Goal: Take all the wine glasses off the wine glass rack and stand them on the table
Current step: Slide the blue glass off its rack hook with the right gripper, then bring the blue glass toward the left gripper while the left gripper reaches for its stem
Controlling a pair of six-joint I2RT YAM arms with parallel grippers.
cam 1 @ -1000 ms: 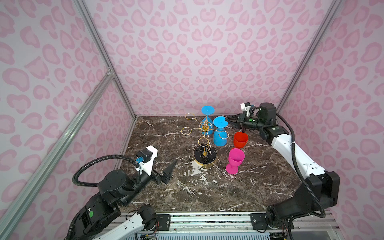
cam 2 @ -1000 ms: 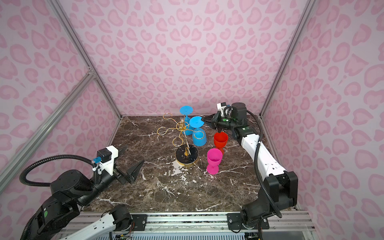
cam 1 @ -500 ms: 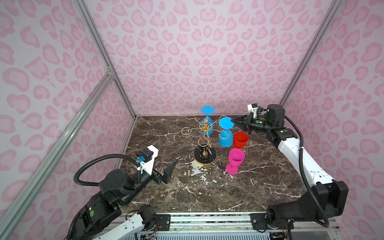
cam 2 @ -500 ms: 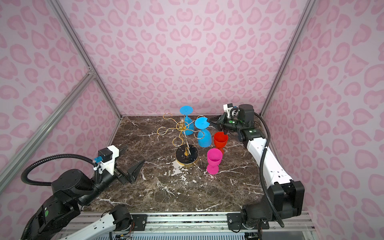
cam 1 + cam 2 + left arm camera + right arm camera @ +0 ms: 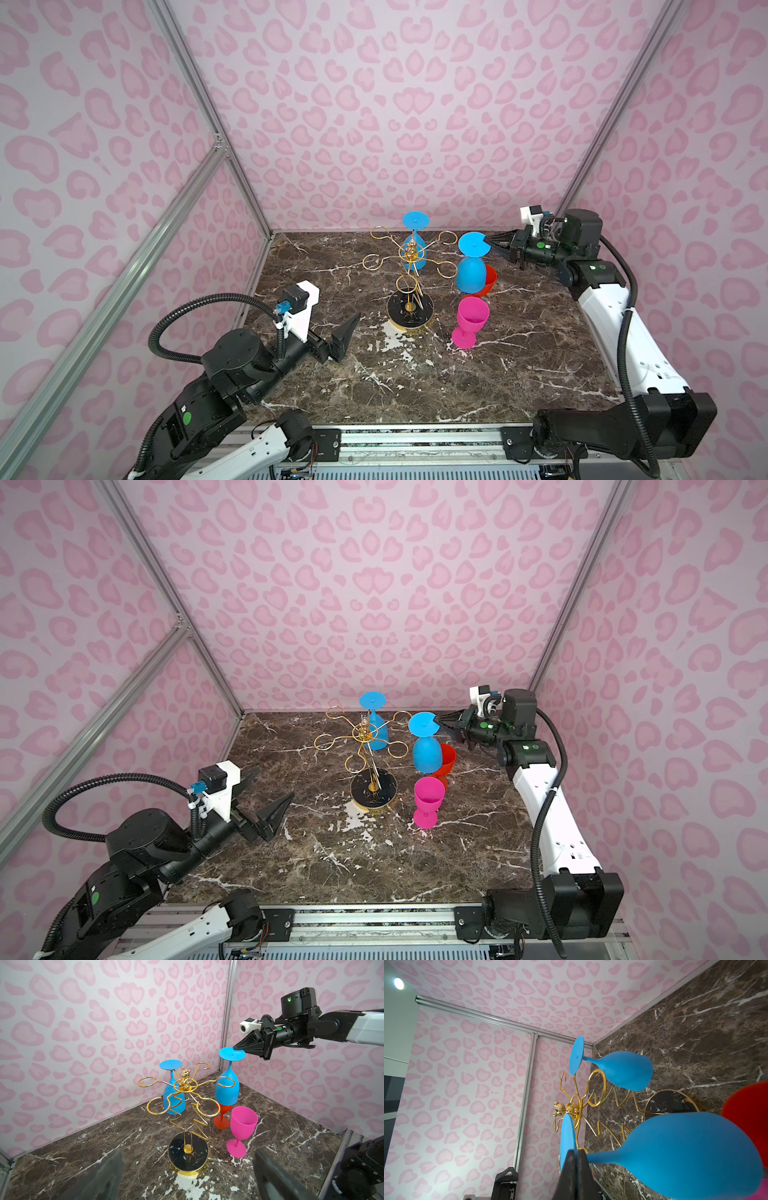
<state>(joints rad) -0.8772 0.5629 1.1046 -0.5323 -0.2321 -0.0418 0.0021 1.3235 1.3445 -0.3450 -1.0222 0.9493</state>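
Observation:
The blue wine glass is held by its foot's edge in my right gripper with its stem free, so my left gripper keeps moving in until it closes on the stem.
The gold wire wine glass rack stands mid-table on its round black base. My right gripper is shut on the foot of a blue wine glass, which hangs upside down just right of the rack's loops, above the table. The right wrist view shows the fingers pinching that foot's edge, with the bowl beside them. A second blue wine glass hangs upside down at the rack's back. My left gripper is open and empty, low at the left, facing the rack.
A red glass stands upright right behind the held glass's bowl. A pink glass stands in front of it, right of the rack base. Pink patterned walls close the table at the back and on both sides.
My right gripper has carried the blue wine glass to the right, away from the rack's centre and out past its loops. The left arm has moved up slightly.

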